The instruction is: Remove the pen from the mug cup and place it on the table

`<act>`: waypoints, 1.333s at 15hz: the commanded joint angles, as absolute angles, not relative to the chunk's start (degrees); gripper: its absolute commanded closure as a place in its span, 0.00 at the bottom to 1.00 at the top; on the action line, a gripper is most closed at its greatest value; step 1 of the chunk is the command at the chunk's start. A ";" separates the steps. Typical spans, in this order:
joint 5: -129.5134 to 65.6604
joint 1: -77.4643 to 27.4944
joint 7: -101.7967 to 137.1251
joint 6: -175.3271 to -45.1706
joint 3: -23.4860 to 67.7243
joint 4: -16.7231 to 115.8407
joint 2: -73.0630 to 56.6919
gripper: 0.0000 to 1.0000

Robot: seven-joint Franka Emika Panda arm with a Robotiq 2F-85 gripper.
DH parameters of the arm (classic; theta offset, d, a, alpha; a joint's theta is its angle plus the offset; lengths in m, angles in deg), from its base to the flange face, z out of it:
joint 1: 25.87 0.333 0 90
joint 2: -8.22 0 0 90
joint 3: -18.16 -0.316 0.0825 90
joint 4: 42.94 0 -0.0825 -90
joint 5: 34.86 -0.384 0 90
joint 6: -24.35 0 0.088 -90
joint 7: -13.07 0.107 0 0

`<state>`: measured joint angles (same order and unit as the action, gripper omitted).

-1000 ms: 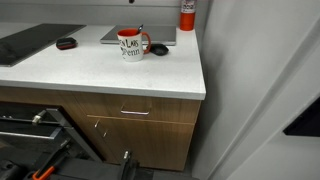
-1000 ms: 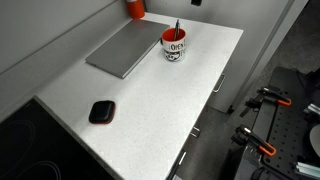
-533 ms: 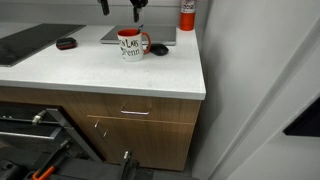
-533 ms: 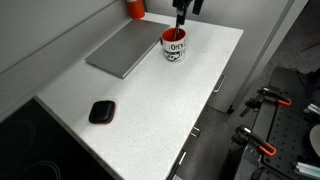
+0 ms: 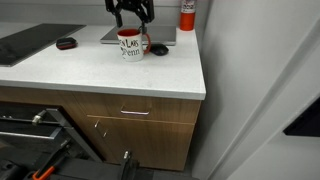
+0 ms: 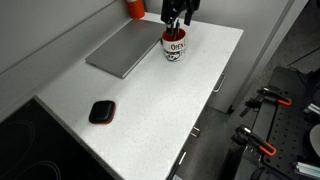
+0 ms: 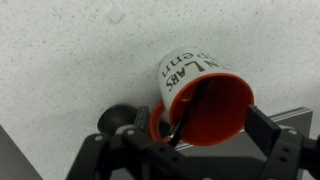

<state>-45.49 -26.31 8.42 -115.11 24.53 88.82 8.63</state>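
Note:
My open fingers are off-center from the black pen [image 7: 191,110], which leans toward the mug's handle, so next my gripper moves that way and pinches the pen's top [image 7: 177,139].
The white mug cup [image 5: 131,44] with red handle and red inside stands on the white table [image 5: 100,72] near its back edge; it also shows in an exterior view [image 6: 175,46]. In the wrist view the mug [image 7: 190,75] lies just ahead, with the thin black pen [image 7: 186,113] leaning inside it. My gripper [image 7: 200,130] is open, its jaws on either side of the mug's mouth, not touching the pen. In both exterior views the gripper [image 5: 131,16] [image 6: 176,20] hangs just above the mug.
A grey laptop [image 6: 124,48] lies flat beside the mug. A dark oval object [image 5: 158,49] sits next to the mug's handle. A red canister [image 5: 187,12] stands at the back. A small black item [image 6: 101,111] lies farther along the table. Drawers [image 5: 130,112] sit below.
The gripper has come down from above into view and now sits just over the mug's mouth. The mug and pen have not moved.

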 commanded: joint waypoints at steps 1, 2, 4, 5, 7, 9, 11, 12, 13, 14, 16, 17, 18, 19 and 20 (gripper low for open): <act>-46.59 -28.04 11.67 -115.86 23.85 85.06 4.54 0.00; -47.14 -28.40 11.32 -114.81 23.88 84.57 4.35 0.00; -45.36 -28.47 10.67 -115.43 23.54 86.38 5.45 0.00; -45.35 -28.64 10.73 -115.43 23.56 86.08 5.14 0.00; -45.35 -28.72 10.81 -115.42 23.57 85.87 5.01 0.00; -45.35 -28.72 10.89 -115.41 23.57 85.80 5.01 0.00; -45.35 -28.72 10.94 -115.41 23.57 85.80 5.01 0.00; -45.35 -28.72 10.95 -115.41 23.57 85.80 5.01 0.00; -45.35 -28.72 10.96 -115.41 23.57 85.80 5.01 0.00; -45.35 -28.72 10.97 -115.41 23.57 85.80 5.01 0.00; -45.35 -28.72 10.98 -115.41 23.57 85.80 5.01 0.00; -45.35 -28.72 10.98 -115.41 23.57 85.80 5.01 0.00; -45.35 -28.72 10.99 -115.41 23.57 85.80 5.01 0.00; -45.35 -28.72 11.00 -115.41 23.57 85.80 5.01 0.00; -45.35 -28.72 11.00 -115.41 23.57 85.80 5.01 0.00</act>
